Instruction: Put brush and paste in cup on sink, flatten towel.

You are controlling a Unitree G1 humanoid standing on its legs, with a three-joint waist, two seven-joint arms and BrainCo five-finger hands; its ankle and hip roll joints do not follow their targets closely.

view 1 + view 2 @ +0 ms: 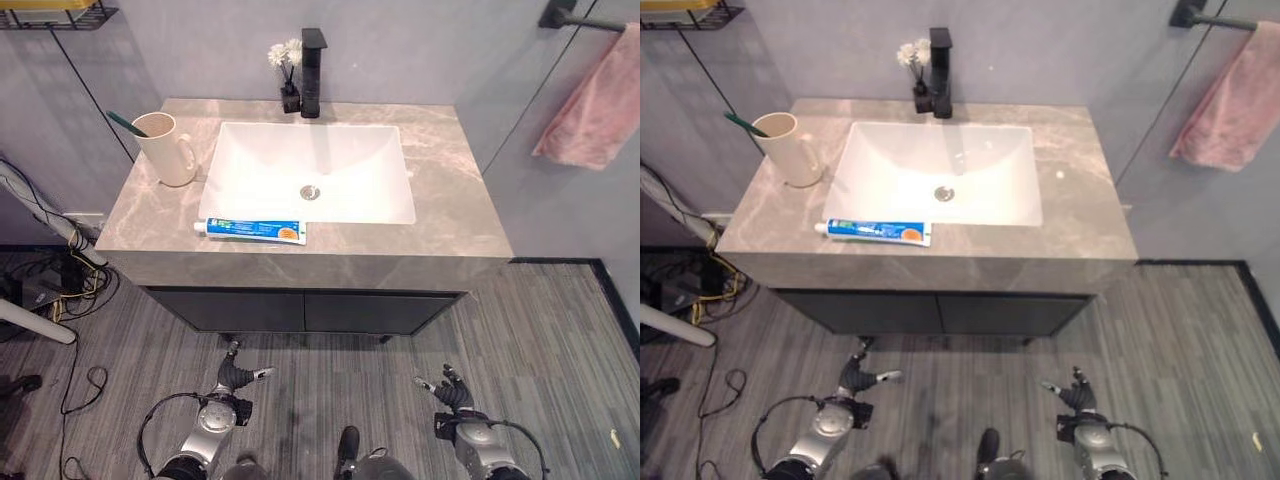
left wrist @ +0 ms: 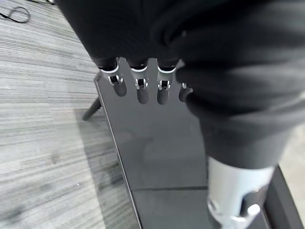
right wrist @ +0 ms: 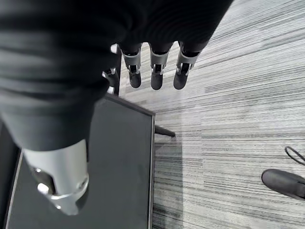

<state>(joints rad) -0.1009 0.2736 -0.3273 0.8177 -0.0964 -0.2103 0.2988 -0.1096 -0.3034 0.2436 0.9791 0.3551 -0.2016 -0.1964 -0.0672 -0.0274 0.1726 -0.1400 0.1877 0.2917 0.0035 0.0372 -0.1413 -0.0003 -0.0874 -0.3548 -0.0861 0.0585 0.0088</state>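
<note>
I expect the toothpaste tube to keep its flat end [image 1: 301,233] up above the cup's rim when I lower it cap first, because the tube is longer than the cream cup [image 1: 172,155].
A cream cup [image 1: 168,148] stands at the counter's left with a green toothbrush [image 1: 126,123] sticking out of it. A blue and white toothpaste tube [image 1: 250,230] lies on the counter's front edge, just before the white basin [image 1: 310,170]. A pink towel [image 1: 595,105] hangs bunched on a dark rail at the upper right wall. My left hand [image 1: 238,378] hangs low over the floor in front of the cabinet, fingers relaxed and empty. My right hand [image 1: 452,390] hangs likewise at the lower right, open and empty.
A black faucet [image 1: 312,70] and a small vase of white flowers [image 1: 288,75] stand behind the basin. The grey marble counter [image 1: 450,170] tops a dark cabinet [image 1: 300,310]. Cables and white table legs [image 1: 40,220] crowd the floor at left. A wire shelf [image 1: 55,15] hangs at the upper left.
</note>
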